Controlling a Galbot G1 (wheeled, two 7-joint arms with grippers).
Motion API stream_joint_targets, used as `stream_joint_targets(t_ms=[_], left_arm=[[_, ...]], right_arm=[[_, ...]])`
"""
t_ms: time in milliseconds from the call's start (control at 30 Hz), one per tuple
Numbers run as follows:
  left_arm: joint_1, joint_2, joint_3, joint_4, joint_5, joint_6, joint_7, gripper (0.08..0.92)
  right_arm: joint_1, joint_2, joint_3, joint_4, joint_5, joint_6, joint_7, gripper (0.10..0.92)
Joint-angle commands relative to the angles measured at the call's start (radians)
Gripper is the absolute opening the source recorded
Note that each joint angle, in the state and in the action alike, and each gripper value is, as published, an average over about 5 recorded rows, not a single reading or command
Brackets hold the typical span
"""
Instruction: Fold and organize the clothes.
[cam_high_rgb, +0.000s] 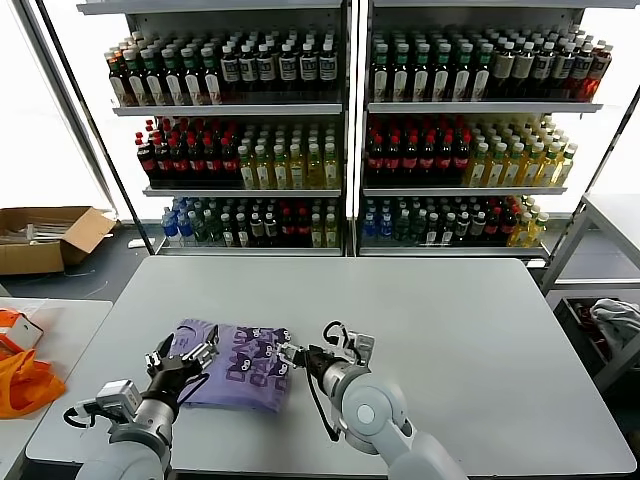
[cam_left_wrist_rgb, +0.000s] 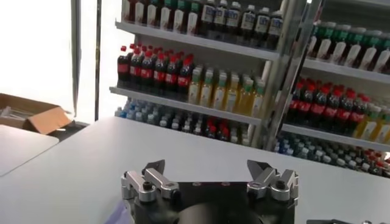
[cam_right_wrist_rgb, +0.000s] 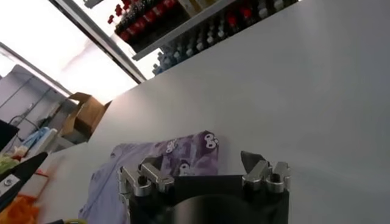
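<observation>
The folded lavender T-shirt (cam_high_rgb: 232, 368) lies by the robot's left gripper, away from the middle of the table, so next the right gripper pinches its printed edge (cam_high_rgb: 281, 377) and pulls the T-shirt to the middle.
The lavender T-shirt (cam_high_rgb: 235, 370) lies folded into a small rectangle near the front left of the grey table (cam_high_rgb: 460, 330), its dark purple-and-white print facing up. My left gripper (cam_high_rgb: 185, 358) is open and empty at the shirt's left edge. My right gripper (cam_high_rgb: 298, 356) is open and empty at the shirt's right edge. In the left wrist view the left gripper (cam_left_wrist_rgb: 206, 167) has its jaws wide apart over bare table, with a sliver of the shirt (cam_left_wrist_rgb: 117, 214) beside it. In the right wrist view the right gripper (cam_right_wrist_rgb: 200, 162) is spread open just short of the shirt (cam_right_wrist_rgb: 164, 155).
An orange bag (cam_high_rgb: 20, 378) sits on a second table (cam_high_rgb: 60, 325) at the left. A cardboard box (cam_high_rgb: 45, 235) lies on the floor behind it. Shelves of bottles (cam_high_rgb: 350, 130) stand behind the table. A pale cloth (cam_high_rgb: 615, 320) lies in a rack at the right.
</observation>
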Motion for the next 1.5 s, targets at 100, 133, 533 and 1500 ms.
stream_joint_targets(t_ms=[100, 133, 533, 1500], left_arm=[[0.007, -0.004, -0.011, 0.000, 0.017, 0.004, -0.007, 0.822], [0.008, -0.004, -0.012, 0.000, 0.017, 0.004, -0.006, 0.822], [0.014, -0.006, -0.018, 0.000, 0.014, 0.001, -0.002, 0.823], [0.019, -0.029, -0.010, 0.002, 0.023, -0.001, -0.001, 0.823]], right_arm=[[0.040, 0.006, -0.054, -0.049, -0.011, -0.003, 0.019, 0.823], [0.039, 0.010, -0.056, -0.052, -0.018, -0.003, 0.017, 0.823], [0.038, 0.031, -0.085, -0.066, -0.060, -0.003, 0.016, 0.823], [-0.025, 0.042, -0.044, -0.066, -0.197, -0.002, -0.044, 0.310]])
